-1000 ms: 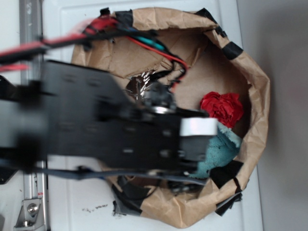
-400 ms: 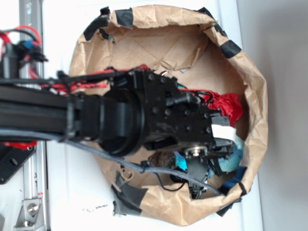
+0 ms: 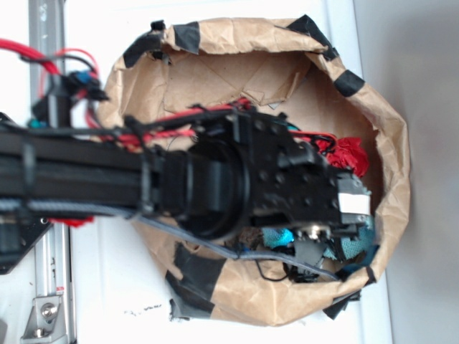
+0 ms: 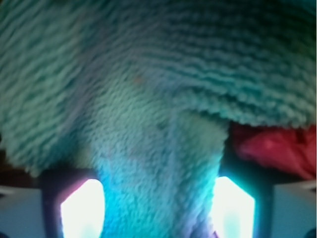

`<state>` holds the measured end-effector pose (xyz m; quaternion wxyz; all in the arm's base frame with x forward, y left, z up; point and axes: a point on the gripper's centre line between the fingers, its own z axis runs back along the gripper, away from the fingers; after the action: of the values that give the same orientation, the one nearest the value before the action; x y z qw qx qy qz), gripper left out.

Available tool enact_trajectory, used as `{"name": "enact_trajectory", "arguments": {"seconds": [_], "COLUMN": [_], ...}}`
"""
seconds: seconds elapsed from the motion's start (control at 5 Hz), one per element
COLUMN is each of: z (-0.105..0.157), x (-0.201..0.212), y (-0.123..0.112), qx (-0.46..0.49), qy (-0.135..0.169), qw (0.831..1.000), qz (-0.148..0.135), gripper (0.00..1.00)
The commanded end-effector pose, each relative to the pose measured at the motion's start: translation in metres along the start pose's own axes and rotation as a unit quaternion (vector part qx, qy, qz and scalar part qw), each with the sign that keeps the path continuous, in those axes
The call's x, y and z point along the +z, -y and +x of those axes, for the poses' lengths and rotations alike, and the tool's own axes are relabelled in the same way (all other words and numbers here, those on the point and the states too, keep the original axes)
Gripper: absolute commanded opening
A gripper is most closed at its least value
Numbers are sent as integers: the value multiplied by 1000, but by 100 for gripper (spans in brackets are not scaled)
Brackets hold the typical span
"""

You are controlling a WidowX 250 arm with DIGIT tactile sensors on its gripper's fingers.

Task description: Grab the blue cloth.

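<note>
I expect the blue cloth [image 3: 351, 245] to leave the red fabric [image 4: 280, 148] behind when I lift, because the red fabric lies loosely under the blue cloth's edge, outside my fingers.
The blue cloth [image 4: 148, 99] fills the wrist view, a fuzzy teal terry rag. A bunched fold of it runs down between my two lit fingertips [image 4: 81, 208]. My gripper [image 4: 157, 208] is open, with one finger on each side of that fold and touching it. In the exterior view the gripper [image 3: 333, 236] is low inside the brown paper bag [image 3: 391, 143]. The arm covers most of the cloth [image 3: 353, 247], and only teal patches show below the wrist.
The bright red ruffled fabric [image 3: 353, 154] lies just beside the gripper, and it also shows at the right in the wrist view [image 4: 277, 148]. The bag's taped walls rise close around the gripper. A metal rail [image 3: 46, 43] runs along the left.
The arm has swung over the bag, come down into it and shifted right towards the bag wall. The gripper now sits on the blue cloth with the fold between its fingers.
</note>
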<state>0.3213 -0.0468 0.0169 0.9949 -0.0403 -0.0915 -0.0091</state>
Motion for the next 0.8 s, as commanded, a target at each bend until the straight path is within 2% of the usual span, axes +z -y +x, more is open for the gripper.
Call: {"name": "enact_trajectory", "arguments": {"seconds": [0.0, 0.2, 0.4, 0.6], "z": [13, 9, -14, -30], "x": [16, 36, 75, 117], "y": [-9, -22, -37, -59], "qx": [-6, 6, 20, 48], "qy": [29, 42, 56, 43], "qw": [998, 996, 995, 995], "qz": [57, 78, 80, 80], "gripper": [0, 0, 0, 0]}}
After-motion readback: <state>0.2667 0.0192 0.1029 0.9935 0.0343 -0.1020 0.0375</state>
